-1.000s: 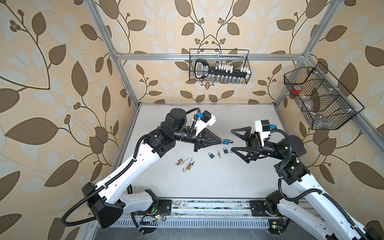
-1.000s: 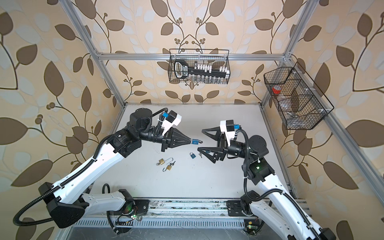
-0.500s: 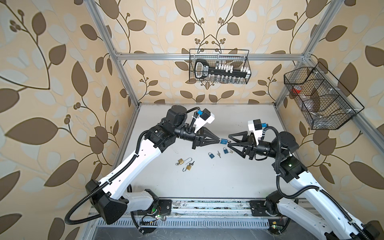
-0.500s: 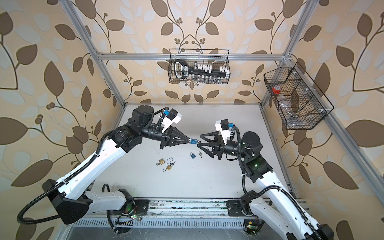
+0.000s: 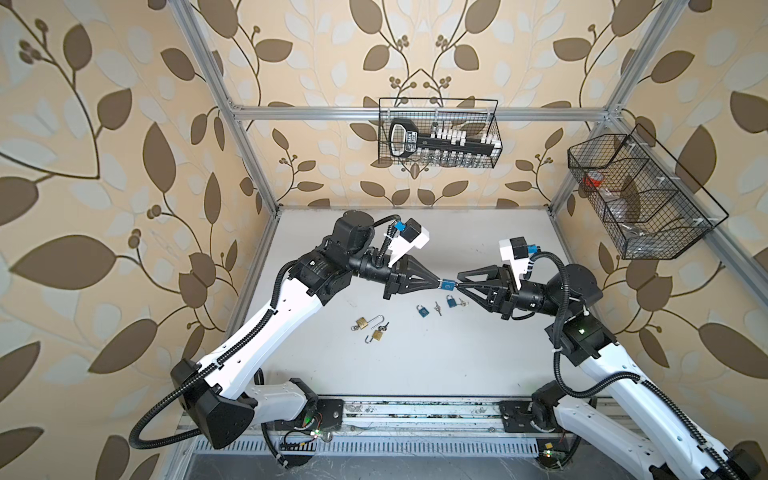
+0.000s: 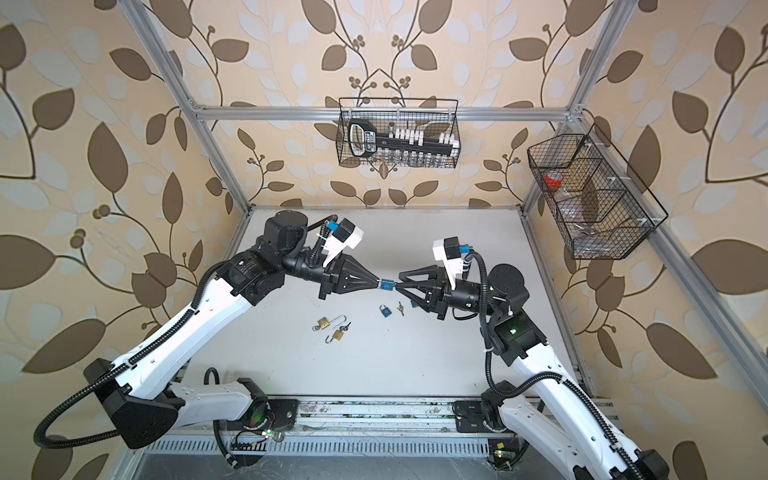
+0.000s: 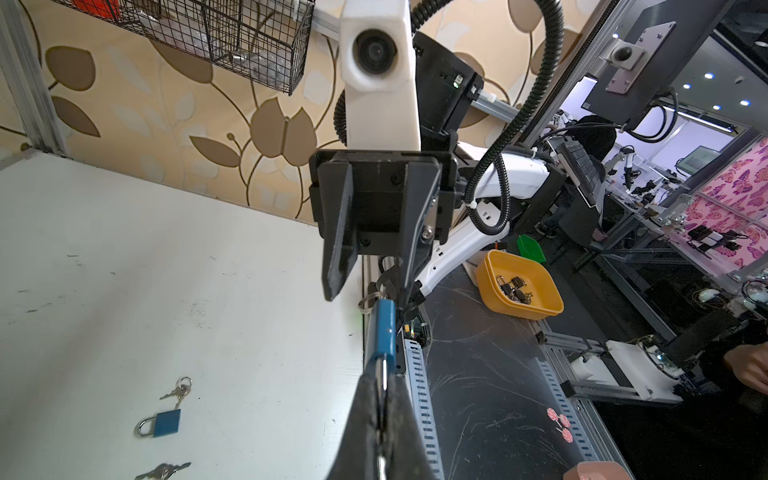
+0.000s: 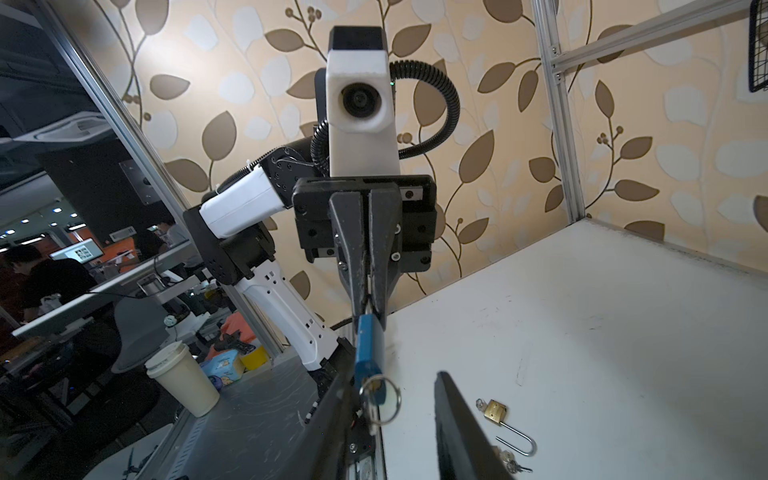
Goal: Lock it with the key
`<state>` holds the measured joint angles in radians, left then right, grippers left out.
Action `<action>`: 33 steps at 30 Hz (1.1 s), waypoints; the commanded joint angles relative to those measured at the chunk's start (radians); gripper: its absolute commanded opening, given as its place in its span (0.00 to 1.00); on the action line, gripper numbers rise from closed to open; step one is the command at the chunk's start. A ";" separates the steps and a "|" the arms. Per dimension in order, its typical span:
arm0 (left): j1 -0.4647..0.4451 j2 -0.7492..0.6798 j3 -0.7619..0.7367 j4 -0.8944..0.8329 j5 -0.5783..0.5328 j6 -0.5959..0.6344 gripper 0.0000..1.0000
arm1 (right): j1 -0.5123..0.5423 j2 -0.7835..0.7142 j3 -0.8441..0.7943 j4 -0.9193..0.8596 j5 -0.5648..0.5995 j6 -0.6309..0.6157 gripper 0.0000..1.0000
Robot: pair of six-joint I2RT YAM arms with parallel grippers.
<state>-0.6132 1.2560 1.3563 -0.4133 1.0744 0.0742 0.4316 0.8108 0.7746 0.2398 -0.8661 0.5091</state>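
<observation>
The key [image 8: 374, 414] sits near one finger of my right gripper, so I should center the open fingers and close them farther in on the padlock's body [image 8: 368, 352].
A small blue padlock [image 5: 447, 284] [image 6: 386, 285] hangs in the air above the middle of the white table [image 5: 478, 357]. My left gripper [image 5: 438, 284] [image 7: 384, 386] is shut on its shackle. A key [image 8: 375, 411] on a metal ring [image 8: 380, 395] sticks out of the lock's other end, facing my right gripper [image 5: 458, 282] [image 8: 397, 386]. The right jaws stand apart on either side of the key. One finger lies close against the key; the other finger [image 8: 453, 415] is well off it.
On the table below lie two more blue padlocks [image 5: 423, 311] [image 5: 451, 301], a loose bunch of keys [image 5: 436, 306] and two open brass padlocks [image 5: 361, 323] [image 5: 377, 335]. Wire baskets hang on the back wall [image 5: 440, 133] and the right wall [image 5: 640, 199].
My right gripper has come in from the right to the padlock's key end and its jaws have narrowed from wide open. The left gripper has kept its hold and shifted slightly left.
</observation>
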 commanded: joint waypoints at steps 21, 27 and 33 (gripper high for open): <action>0.015 -0.030 0.023 0.025 0.037 0.006 0.00 | -0.001 0.007 0.006 0.016 -0.089 0.012 0.33; 0.013 -0.030 0.026 0.025 0.039 0.006 0.00 | -0.001 0.009 -0.001 0.024 -0.084 0.015 0.33; 0.015 -0.014 0.027 0.052 0.072 -0.021 0.00 | 0.000 0.034 0.005 0.050 -0.106 0.030 0.47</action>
<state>-0.6132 1.2434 1.3563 -0.4152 1.0855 0.0689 0.4316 0.8352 0.7734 0.2596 -0.9440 0.5320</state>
